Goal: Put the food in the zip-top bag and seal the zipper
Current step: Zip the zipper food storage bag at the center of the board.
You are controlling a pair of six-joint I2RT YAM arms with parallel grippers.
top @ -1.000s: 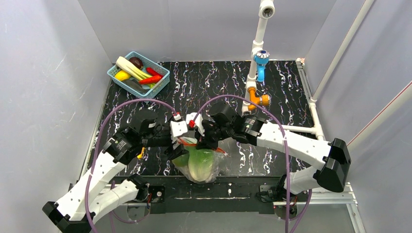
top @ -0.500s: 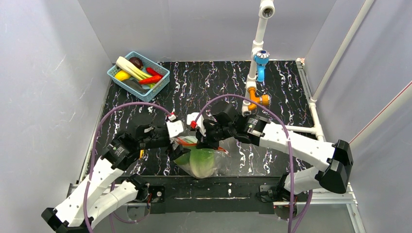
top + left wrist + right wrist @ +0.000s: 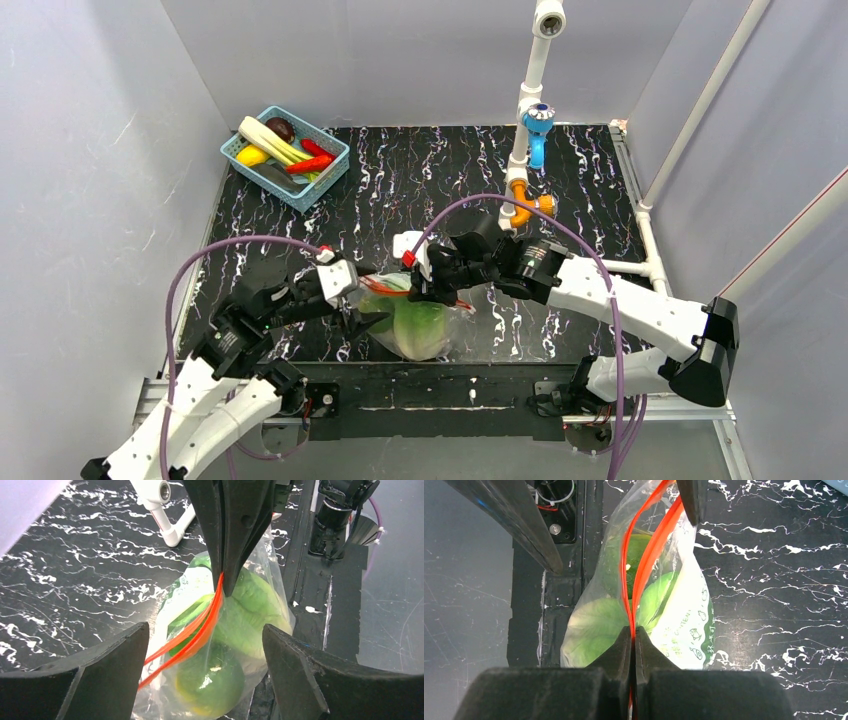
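My left gripper should hold the far end of the red strips [image 3: 647, 565] while my right gripper takes the zipper's tail [image 3: 465, 305], because the strips run apart past my right gripper's pinch.
The clear zip-top bag [image 3: 420, 325] lies near the table's front edge, holding the green lettuce [image 3: 591, 630] and the yellow-green round fruit [image 3: 210, 680]. I cannot make out the white garlic-like piece. My right gripper [image 3: 633, 636] is shut on the red zipper [image 3: 644, 565] at one end of the bag's mouth, also seen in the top view [image 3: 425, 292]. Beyond the pinch, the two red strips run apart. My left gripper [image 3: 205, 680] is open wide with the bag's other end between its fingers, not touching; it sits left of the bag in the top view [image 3: 362, 315].
A blue basket [image 3: 285, 157] with a leek, a red chili and other toys stands at the back left. A white pipe stand [image 3: 528, 120] with blue and orange fittings rises at the back right. The black front rail [image 3: 470, 392] runs just beneath the bag.
My left arm has drawn back to the left and toward the front, away from the right gripper. The right gripper keeps its pinch on the zipper. The bag has shifted slightly right.
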